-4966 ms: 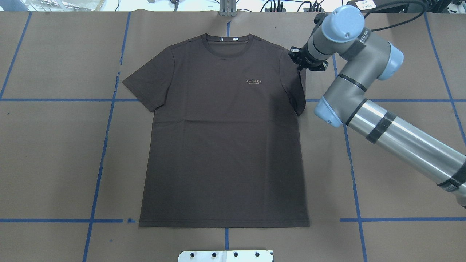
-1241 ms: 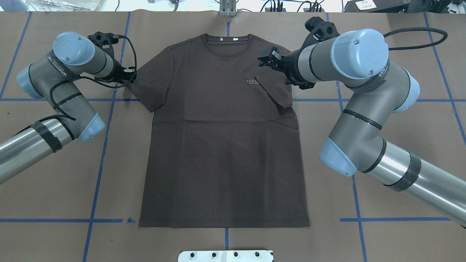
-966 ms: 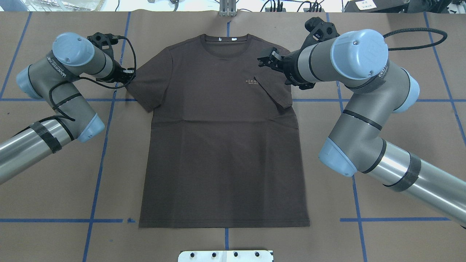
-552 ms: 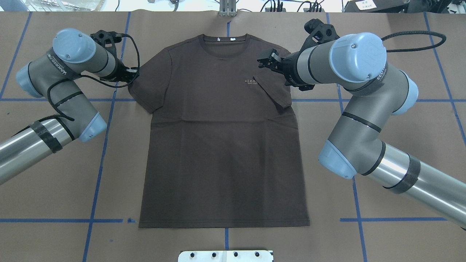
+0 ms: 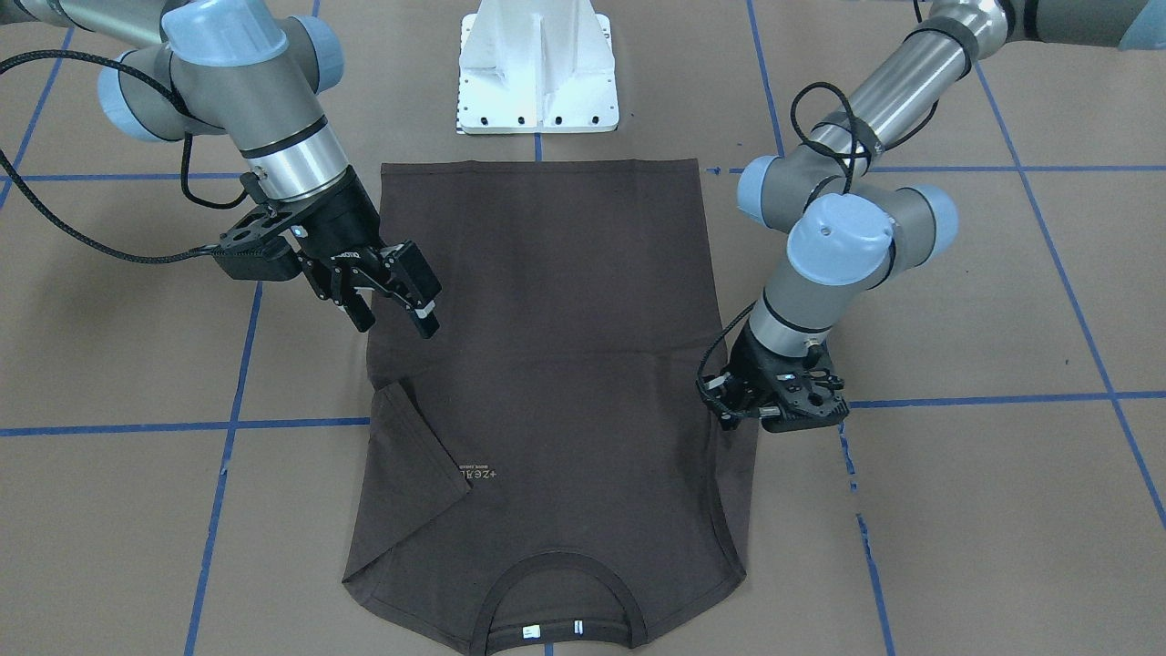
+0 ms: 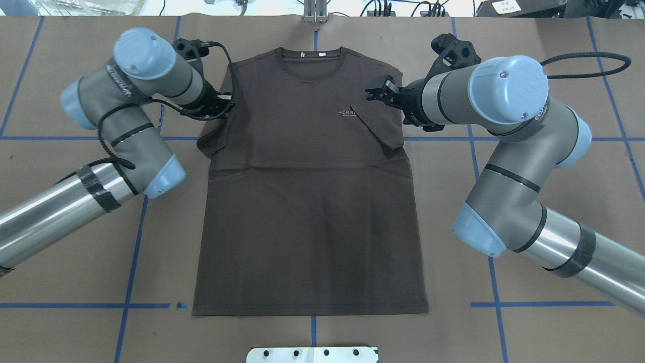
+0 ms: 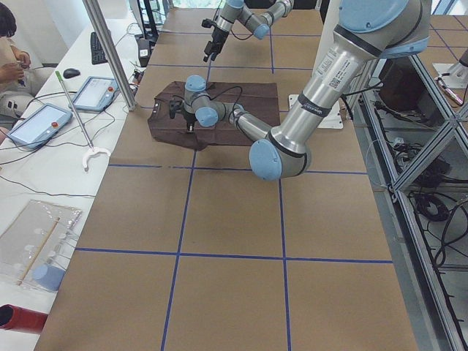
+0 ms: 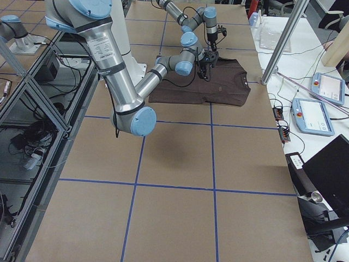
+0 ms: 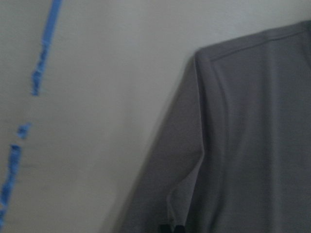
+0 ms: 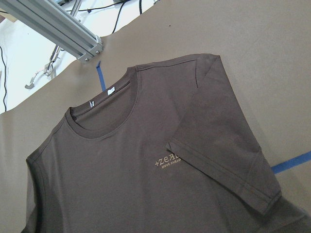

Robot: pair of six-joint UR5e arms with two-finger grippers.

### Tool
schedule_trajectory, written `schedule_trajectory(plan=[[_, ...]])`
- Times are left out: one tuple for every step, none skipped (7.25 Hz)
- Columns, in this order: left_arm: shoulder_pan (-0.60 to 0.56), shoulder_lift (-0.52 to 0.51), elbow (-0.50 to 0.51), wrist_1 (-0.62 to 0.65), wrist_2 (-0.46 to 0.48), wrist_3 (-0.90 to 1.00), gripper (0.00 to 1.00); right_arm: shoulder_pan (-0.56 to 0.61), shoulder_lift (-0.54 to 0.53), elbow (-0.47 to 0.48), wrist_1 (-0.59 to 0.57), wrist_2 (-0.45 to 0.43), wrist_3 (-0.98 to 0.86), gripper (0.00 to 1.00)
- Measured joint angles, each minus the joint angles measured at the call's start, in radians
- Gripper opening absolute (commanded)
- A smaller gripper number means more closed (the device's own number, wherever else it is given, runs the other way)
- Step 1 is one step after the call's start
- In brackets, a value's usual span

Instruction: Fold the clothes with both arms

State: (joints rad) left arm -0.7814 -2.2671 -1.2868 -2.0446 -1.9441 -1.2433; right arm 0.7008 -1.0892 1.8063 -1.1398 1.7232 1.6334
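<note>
I should go on pulling inward with my left gripper until the sleeve, bent over at the T-shirt's side, lies flat, as the chest beside the logo is clear.
The dark brown T-shirt lies face up, collar at the far edge. Its right sleeve is folded inward and lies flat beside the pale logo. My right gripper hangs open just above that sleeve, holding nothing; the front view shows the right gripper clear of the T-shirt. My left gripper is shut on the left sleeve, which is pulled in over the chest. In the front view the left gripper sits low at the shirt's edge. The right wrist view shows the folded sleeve.
The white pedestal base stands at the hem side of the shirt. Blue tape lines cross the brown table cover. An aluminium post rises beyond the collar. Tablets and a seated person are at a side table.
My left gripper has moved right over the shirt, drawing the left sleeve inward with it. The right gripper drew back slightly to the right and is now open; the right sleeve was folded within the last five seconds.
</note>
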Motion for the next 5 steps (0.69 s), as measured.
schedule_trajectory(plan=[[0.014, -0.065, 0.079, -0.006, 0.009, -0.042, 0.0, -0.003, -0.003, 0.001, 0.0, -0.001, 0.001, 1.0], [0.024, -0.109, 0.136, -0.014, 0.026, -0.067, 0.0, -0.007, -0.004, 0.001, 0.0, -0.002, 0.003, 1.0], [0.031, -0.133, 0.161, -0.019, 0.038, -0.084, 0.0, -0.01, -0.003, 0.001, 0.0, -0.002, 0.004, 1.0], [0.034, -0.151, 0.177, -0.026, 0.044, -0.094, 0.0, -0.011, -0.003, -0.001, 0.0, -0.002, 0.005, 1.0], [0.035, -0.171, 0.205, -0.048, 0.047, -0.1, 0.58, -0.012, -0.001, -0.002, 0.0, -0.002, 0.005, 1.0]])
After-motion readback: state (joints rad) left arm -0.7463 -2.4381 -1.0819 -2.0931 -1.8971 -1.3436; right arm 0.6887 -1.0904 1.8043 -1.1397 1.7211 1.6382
